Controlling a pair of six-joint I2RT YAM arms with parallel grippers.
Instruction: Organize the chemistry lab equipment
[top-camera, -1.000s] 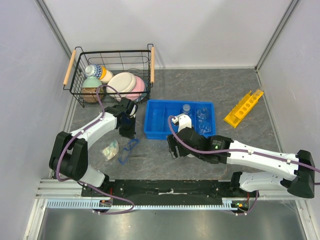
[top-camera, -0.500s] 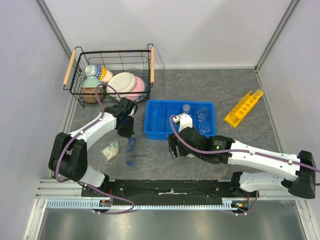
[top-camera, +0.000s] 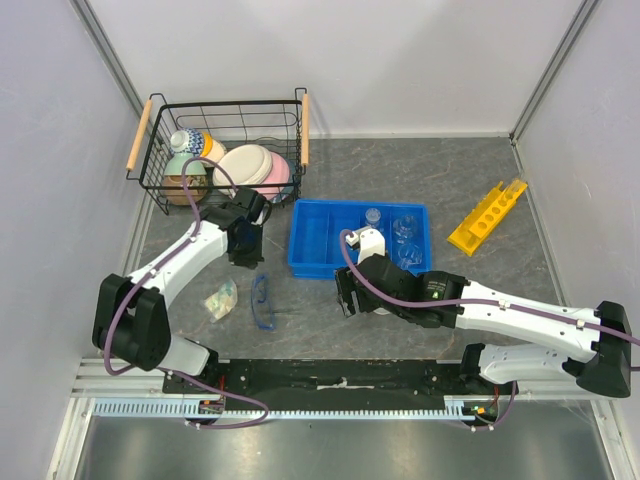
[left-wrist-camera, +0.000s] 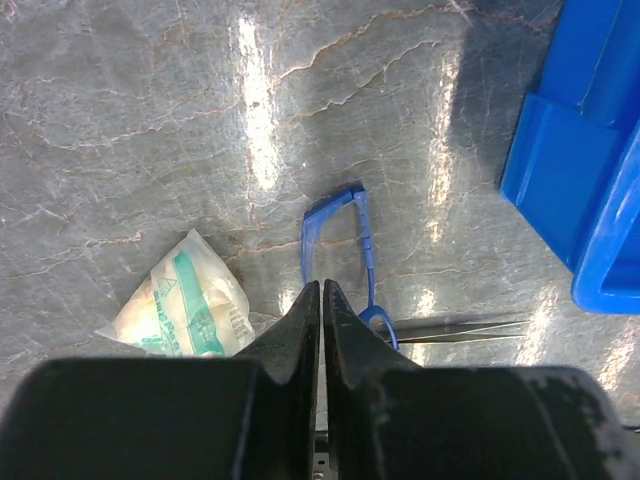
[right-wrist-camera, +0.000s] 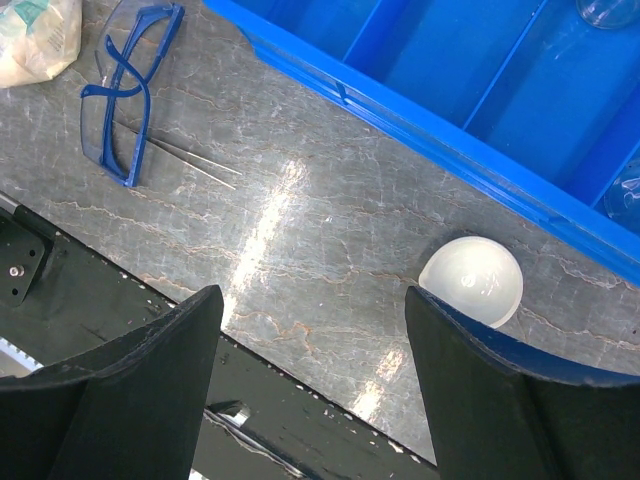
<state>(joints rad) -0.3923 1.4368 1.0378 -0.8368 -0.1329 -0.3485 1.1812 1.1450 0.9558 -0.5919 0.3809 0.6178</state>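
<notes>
My left gripper is closed above the blue safety glasses (top-camera: 262, 303), so next I open it and bring it down around the glasses' clear lens (left-wrist-camera: 309, 243) before I lift the glasses into the tray.
My left gripper (top-camera: 247, 258) is shut and empty above the grey table, between the wire basket and the blue tray (top-camera: 318, 240); in the left wrist view its jaws (left-wrist-camera: 321, 285) are pressed together over blue safety glasses (left-wrist-camera: 340, 240). My right gripper (top-camera: 345, 297) is open and empty in front of the tray. In the right wrist view (right-wrist-camera: 312, 300) a small white domed dish (right-wrist-camera: 470, 281) lies on the table against the tray's front wall, by the right finger. Clear glass vessels (top-camera: 404, 229) stand in the tray. The yellow rack (top-camera: 487, 216) lies at the far right.
The black wire basket (top-camera: 157, 150) with pastel bowls and cups stands at the back left. A white-and-green packet (top-camera: 221, 297) and the blue glasses (top-camera: 262, 302) lie on the table at front left, with thin metal tweezers (right-wrist-camera: 180, 157) beside them. The black front rail (right-wrist-camera: 60, 270) runs close by.
My left gripper has drawn back toward the basket, away from the blue glasses. The glasses have turned and shifted slightly and now lie alone on the table. The right arm has barely moved.
</notes>
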